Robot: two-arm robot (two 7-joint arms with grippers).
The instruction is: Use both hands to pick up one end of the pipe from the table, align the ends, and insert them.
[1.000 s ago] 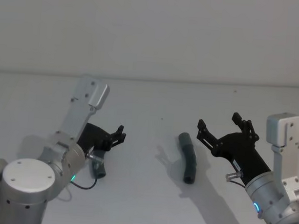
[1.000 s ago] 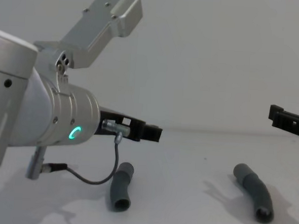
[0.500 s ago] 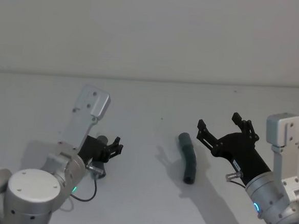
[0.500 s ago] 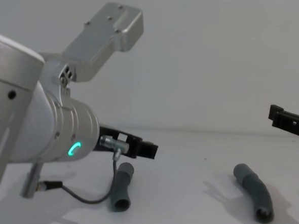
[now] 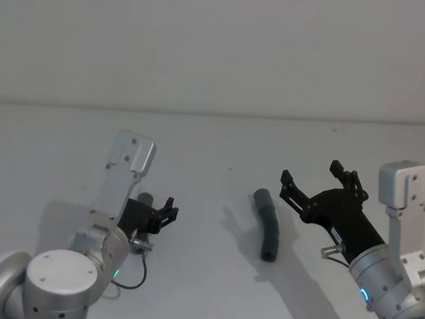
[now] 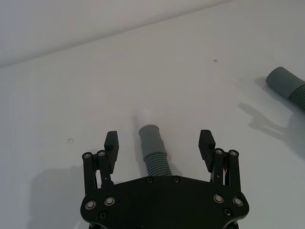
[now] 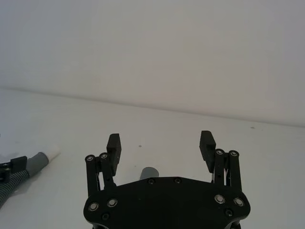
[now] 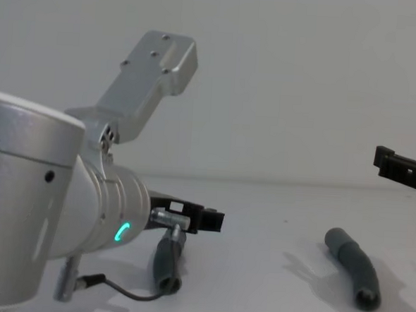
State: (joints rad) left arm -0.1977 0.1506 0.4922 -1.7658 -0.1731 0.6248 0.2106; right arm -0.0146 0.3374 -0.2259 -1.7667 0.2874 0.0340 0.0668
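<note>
The white tip sits in line in the cuff's opening point(image 6: 149, 128), so it will ride along, still sticking out, when I lift the pipe piece.
Two dark grey ribbed pieces of the pipe lie on the table point(image 5: 213, 145). The left piece point(image 6: 153, 151) has a white tip point(image 6: 144, 116) pointing away from my left gripper point(image 6: 159, 141), which is open and low, one finger on each side of it. In the chest view the left gripper point(image 8: 205, 218) hangs just over this piece point(image 8: 166, 265). The right piece point(image 5: 268, 226) lies curved, with its smooth grey cuff point(image 7: 149, 172) just in front of my right gripper point(image 7: 160, 141). That gripper point(image 5: 310, 175) is open, raised above the table, just right of the piece.
The white-grey table runs back to a plain pale wall. A thin black cable point(image 8: 119, 288) loops under my left wrist near the table surface. Open table lies between the two pieces.
My left arm has dropped and moved forward, so its open fingers now straddle the left piece. The right arm and both pieces have not moved.
</note>
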